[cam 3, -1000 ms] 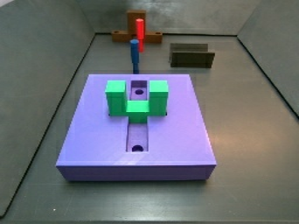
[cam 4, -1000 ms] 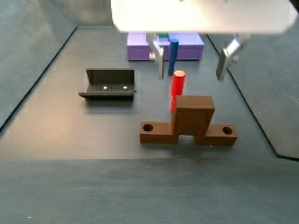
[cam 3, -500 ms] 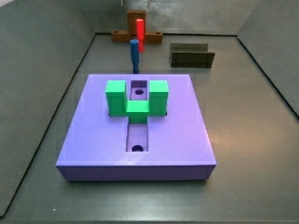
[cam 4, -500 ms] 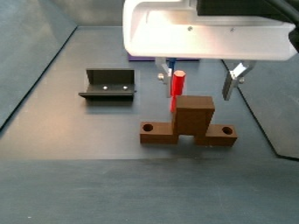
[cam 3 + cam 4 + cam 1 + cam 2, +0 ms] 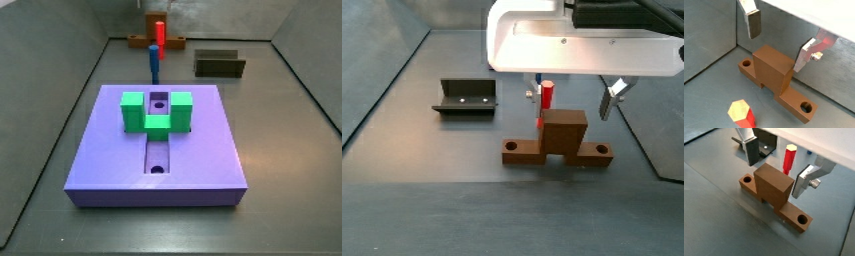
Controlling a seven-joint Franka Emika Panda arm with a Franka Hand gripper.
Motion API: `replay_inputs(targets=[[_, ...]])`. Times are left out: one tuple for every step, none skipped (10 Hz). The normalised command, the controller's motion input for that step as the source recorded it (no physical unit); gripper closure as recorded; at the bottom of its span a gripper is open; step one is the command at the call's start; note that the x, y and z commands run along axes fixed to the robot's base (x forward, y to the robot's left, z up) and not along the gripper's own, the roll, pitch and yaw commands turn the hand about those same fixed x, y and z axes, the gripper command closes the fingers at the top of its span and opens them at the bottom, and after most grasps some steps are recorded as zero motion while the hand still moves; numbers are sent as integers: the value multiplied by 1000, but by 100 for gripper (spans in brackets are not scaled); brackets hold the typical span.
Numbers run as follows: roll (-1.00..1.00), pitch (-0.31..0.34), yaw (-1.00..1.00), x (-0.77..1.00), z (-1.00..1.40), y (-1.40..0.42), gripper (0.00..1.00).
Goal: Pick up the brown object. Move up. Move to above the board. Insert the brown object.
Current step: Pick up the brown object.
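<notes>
The groove (image 5: 156,157) runs between the uprights of the green bracket, so I expect the brown object (image 5: 155,17) to sit lengthwise in it, with its block between them, when I insert it.
The brown object (image 5: 557,142) is a flat orange-brown bar with a hole at each end and a tall block rising from its middle. It stands on the grey floor, and shows in both wrist views (image 5: 773,75) (image 5: 773,193) and far off in a side view (image 5: 144,42). My gripper (image 5: 572,100) is open and empty just over the block. One finger (image 5: 753,150) and its partner (image 5: 804,178) stand to either side, not touching. The purple board (image 5: 107,150) with its green bracket (image 5: 156,112) lies at the other end of the floor.
A thin red peg (image 5: 547,95) stands upright right behind the brown block, close to the fingers (image 5: 789,159), and a separate blue one stands farther off, toward the purple board. A dark olive open box (image 5: 465,97) sits to one side (image 5: 219,64). Grey walls enclose the floor.
My gripper has come down toward the brown object, so its open fingers now flank the block's top. Nothing else moved.
</notes>
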Motion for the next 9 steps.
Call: replay_inputs(targets=[[-114, -109, 0, 0, -240, 0, 0], [-69, -97, 0, 106, -411, 0, 0], [-89, -94, 0, 171, -380, 0, 0], [-101, -100, 0, 86, -326, 0, 0], [-91, -99, 0, 0, -291, 0, 0], [-81, -97, 0, -29, -266, 0, 0], [-70, -89, 0, -40, -177, 0, 0], [-29, -81, 0, -23, -200, 0, 0], [0, -71, 0, -34, -226, 0, 0]])
